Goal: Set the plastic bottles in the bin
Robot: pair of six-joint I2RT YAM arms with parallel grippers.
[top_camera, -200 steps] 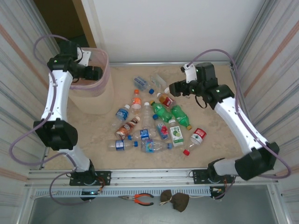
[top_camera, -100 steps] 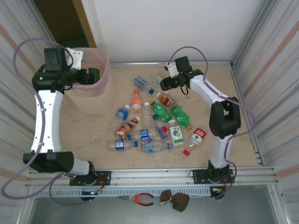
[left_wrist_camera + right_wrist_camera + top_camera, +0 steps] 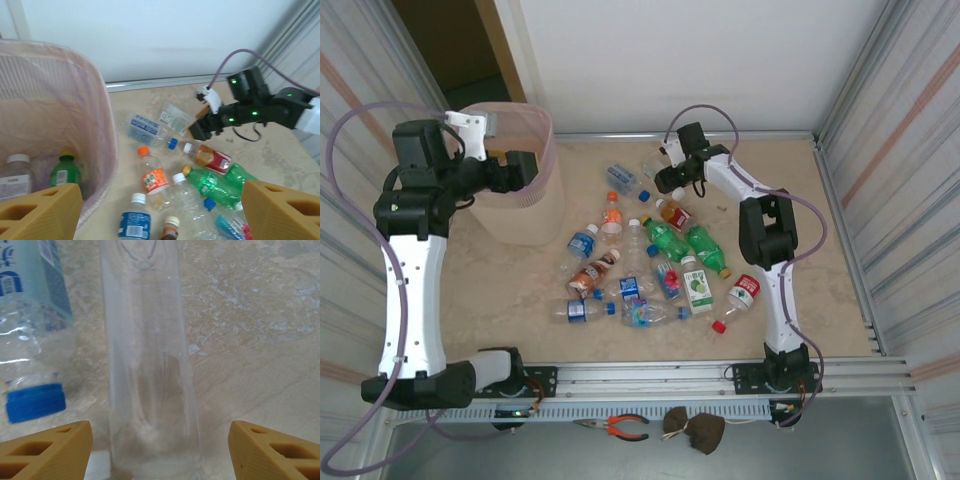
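With the clear bottle's bottom end point(image 3: 168, 111) free beyond my right gripper's fingers, my open left gripper carries on to meet the bottle's body point(image 3: 176, 120) and closes there.
Several plastic bottles point(image 3: 650, 260) lie in a pile mid-table, clear, green and orange-brown. The bin point(image 3: 525, 215), beige with a pink bag, stands at the back left. In the left wrist view the bin point(image 3: 107, 130) holds a clear bottle point(image 3: 15, 175) and a green bottle point(image 3: 62, 172). My left gripper point(image 3: 525, 168) hangs open and empty at the bin's rim. My right gripper point(image 3: 660, 182) is at the pile's back edge. Its open fingers point(image 3: 50, 450) straddle a clear bottle point(image 3: 145, 365) lying on the table, with a gap on each side.
A blue-capped bottle point(image 3: 30, 340) lies just left of the straddled one. A red-capped bottle lies near the front of the pile. Pliers point(image 3: 620, 427) and a brown object point(image 3: 695, 430) lie on the front rail. Ribbed walls close both sides.
My right arm swung left and reached down to the clear bottle at the pile's back. My left arm rose at the elbow while its gripper stayed by the bin's rim.
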